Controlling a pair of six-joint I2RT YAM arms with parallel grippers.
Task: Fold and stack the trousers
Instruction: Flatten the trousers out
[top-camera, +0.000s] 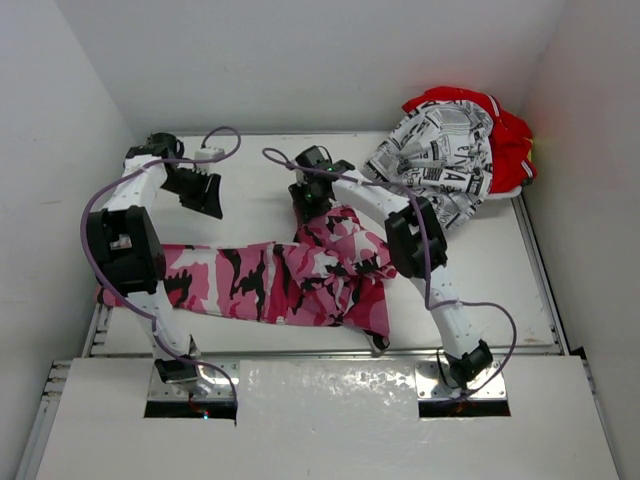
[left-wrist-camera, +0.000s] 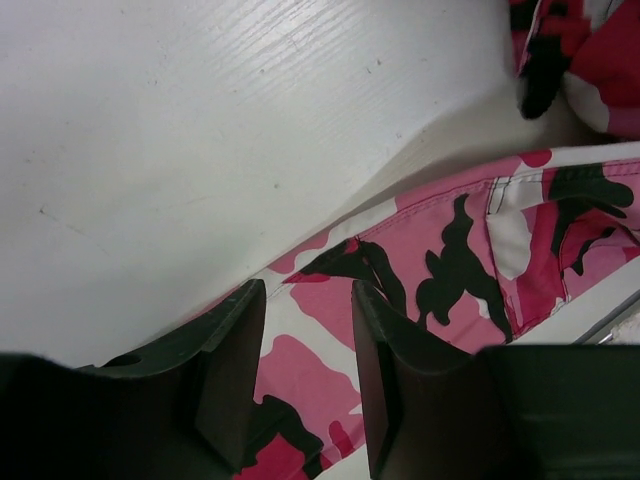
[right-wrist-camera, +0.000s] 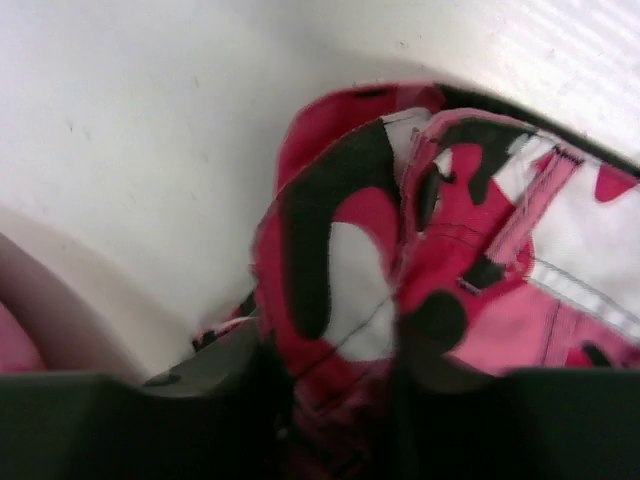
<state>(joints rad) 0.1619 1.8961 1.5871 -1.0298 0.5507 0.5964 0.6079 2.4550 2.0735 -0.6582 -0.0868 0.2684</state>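
The waist end (top-camera: 342, 272) of the camouflage trousers is bunched against the leg that is stretched out. My right gripper already holds it and needs to shake it open before my left gripper takes the trousers' loose end.
The camouflage trousers (top-camera: 270, 280) lie across the table, legs stretched to the left and the waist end bunched on the right. My right gripper (top-camera: 312, 207) is shut on a raised fold of this pair at its far edge. In the right wrist view the cloth (right-wrist-camera: 340, 270) is bunched between the jaws of the right gripper (right-wrist-camera: 340, 400). My left gripper (top-camera: 208, 203) is open and empty, hovering just beyond the leg's far edge. In the left wrist view the camouflage cloth (left-wrist-camera: 450, 250) shows below the left gripper (left-wrist-camera: 305, 345). The newsprint trousers (top-camera: 440, 155) lie crumpled on the red trousers (top-camera: 512, 140) at the back right.
White walls close in the table (top-camera: 250, 200) at the back and on both sides. A metal rail (top-camera: 300, 352) runs along its near edge. Purple cables loop over both arms.
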